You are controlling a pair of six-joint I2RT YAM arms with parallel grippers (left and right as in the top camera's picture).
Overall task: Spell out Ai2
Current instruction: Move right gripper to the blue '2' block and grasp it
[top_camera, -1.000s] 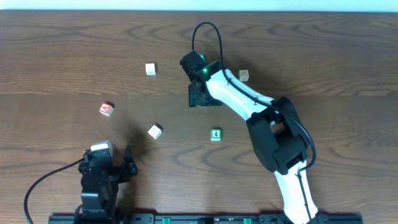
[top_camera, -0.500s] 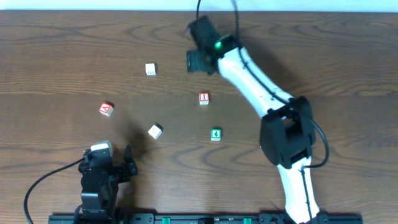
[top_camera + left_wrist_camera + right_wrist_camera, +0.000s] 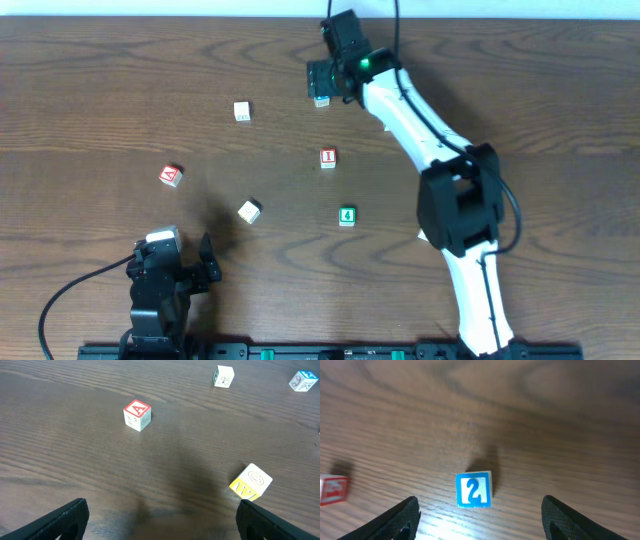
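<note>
The blue "2" block [image 3: 473, 489] stands lined up squarely with the right gripper's open fingers, so the right gripper should go down next until its fingers are on either side of the block [image 3: 322, 101] and then close.
A red "A" block [image 3: 171, 176] lies at the left and shows in the left wrist view [image 3: 137, 415]. A red "I" block [image 3: 328, 158] lies mid-table and shows at the left edge of the right wrist view [image 3: 332, 489]. A blue "2" block [image 3: 322, 99] lies at the far middle. My right gripper [image 3: 323, 84] is open above it, and the block [image 3: 473, 490] sits between and ahead of the fingers [image 3: 480, 522], untouched. My left gripper [image 3: 172, 262] is open and empty at the near left [image 3: 160, 522].
A green "4" block [image 3: 346, 215] lies below the "I" block. A yellow-and-white block [image 3: 249, 211] [image 3: 251, 483] lies ahead and to the right of the left gripper. A white block [image 3: 242, 111] [image 3: 223, 376] lies at the far left-middle.
My right gripper has left the "I" block mid-table and moved to the far side over the "2" block. The left arm has not moved.
</note>
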